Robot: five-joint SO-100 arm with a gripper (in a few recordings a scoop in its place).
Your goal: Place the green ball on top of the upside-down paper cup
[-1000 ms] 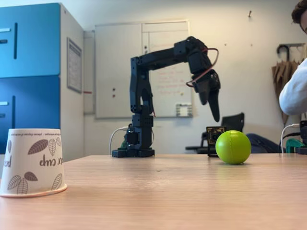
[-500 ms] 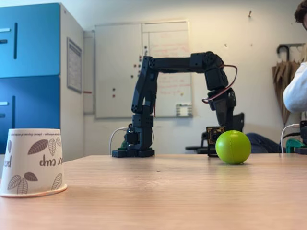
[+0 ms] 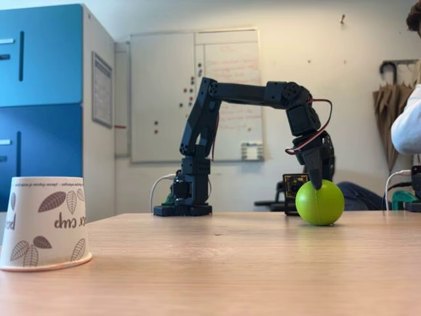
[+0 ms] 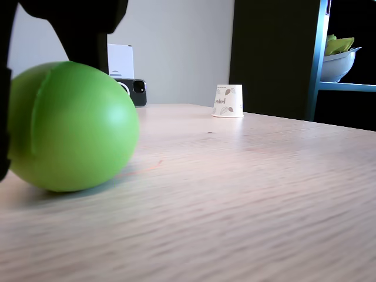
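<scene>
The paper cup's round base rim (image 3: 47, 178) points upward, so the green ball (image 3: 320, 203) will settle a little into the cup's rim and stay in place when the robot lowers it.
The green ball (image 3: 320, 203) rests on the wooden table (image 3: 217, 263) at the right, and it looms large at the left in the other fixed view (image 4: 70, 126). My gripper (image 3: 319, 183) has come down over the ball's top and stands open, its tip overlapping the ball's upper edge. Close up, one black finger (image 4: 82, 35) hangs over the ball's top and another dark part runs down the left edge. The upside-down paper cup (image 3: 45, 224) stands far off at the table's left front; in a fixed view it is small and distant (image 4: 228, 101).
A blue cabinet (image 3: 39, 99) stands behind the cup. A small black camera module (image 3: 295, 187) sits just behind the ball. A person's white sleeve (image 3: 408, 125) shows at the right edge. A phone (image 4: 132, 93) leans at the table's far side. Bare tabletop lies between ball and cup.
The arm has stretched out and lowered, bringing the gripper from well above the table down onto the ball's top. Ball and cup have not moved.
</scene>
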